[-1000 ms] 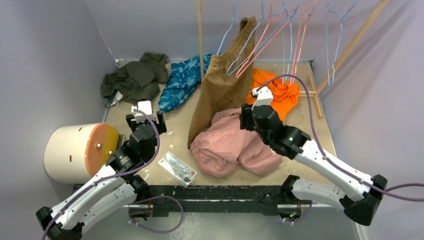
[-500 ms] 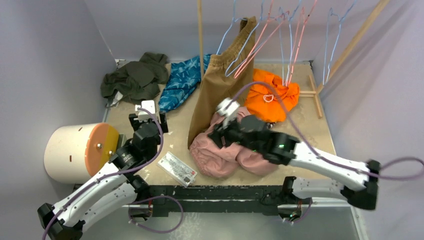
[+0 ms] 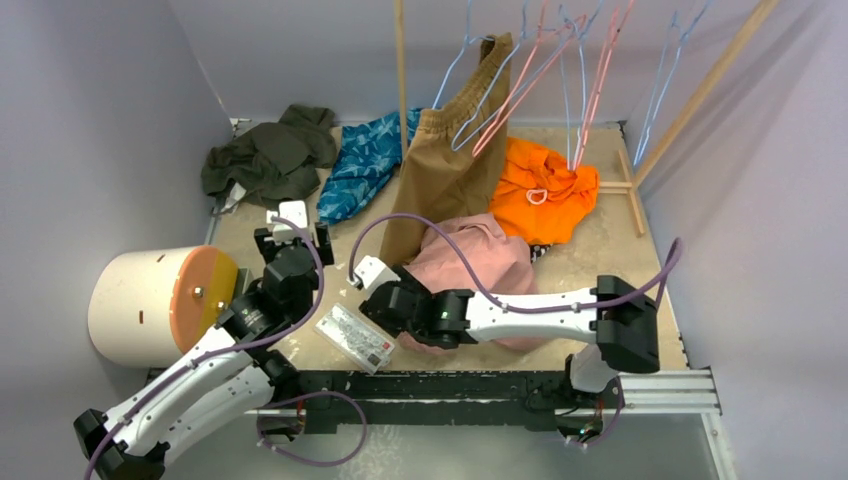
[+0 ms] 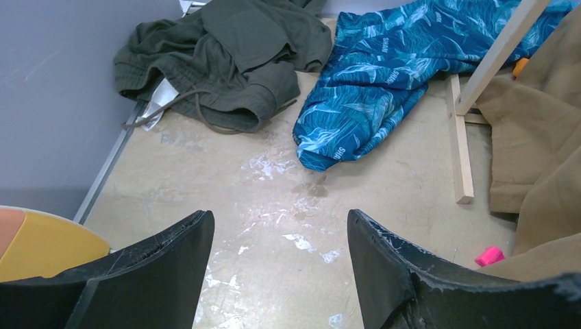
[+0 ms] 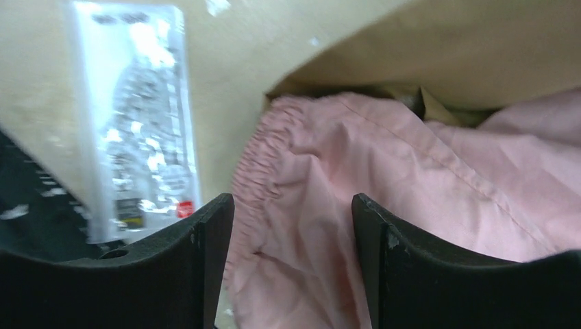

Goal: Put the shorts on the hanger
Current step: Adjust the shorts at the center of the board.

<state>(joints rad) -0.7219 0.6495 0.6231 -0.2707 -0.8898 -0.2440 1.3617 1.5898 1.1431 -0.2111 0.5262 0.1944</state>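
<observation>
The dusty-pink shorts' waistband (image 5: 266, 171) lies crumpled under my right gripper, so I should pinch and lift it back before my left gripper takes its other end.
The dusty-pink shorts (image 3: 470, 258) lie crumpled mid-table, in front of the hanging tan shorts. My right arm reaches left across them. The right gripper (image 3: 392, 312) is low over their left edge, next to a plastic packet. In the right wrist view the right gripper (image 5: 292, 205) is open, with pink fabric (image 5: 411, 178) and its gathered waistband (image 5: 257, 171) lying between the fingers, not pinched. A light-blue wire hanger (image 3: 655, 95) hangs free on the rack at the back right. My left gripper (image 3: 295, 238) (image 4: 281, 226) stands open over bare table at the left.
A plastic packet (image 3: 353, 338) (image 5: 137, 137) lies near the front edge. A white cylinder (image 3: 160, 300) sits far left. At the back are a dark green garment (image 3: 270, 155) (image 4: 233, 55), a blue patterned one (image 3: 365, 160) (image 4: 397, 68), tan shorts (image 3: 440, 180) on a hanger and an orange garment (image 3: 540, 190). A wooden post (image 3: 402, 80) stands mid-back.
My right arm has swung from the back near the orange garment forward and left, across the pink shorts to their left edge, and its jaws have widened. The left arm has barely moved.
</observation>
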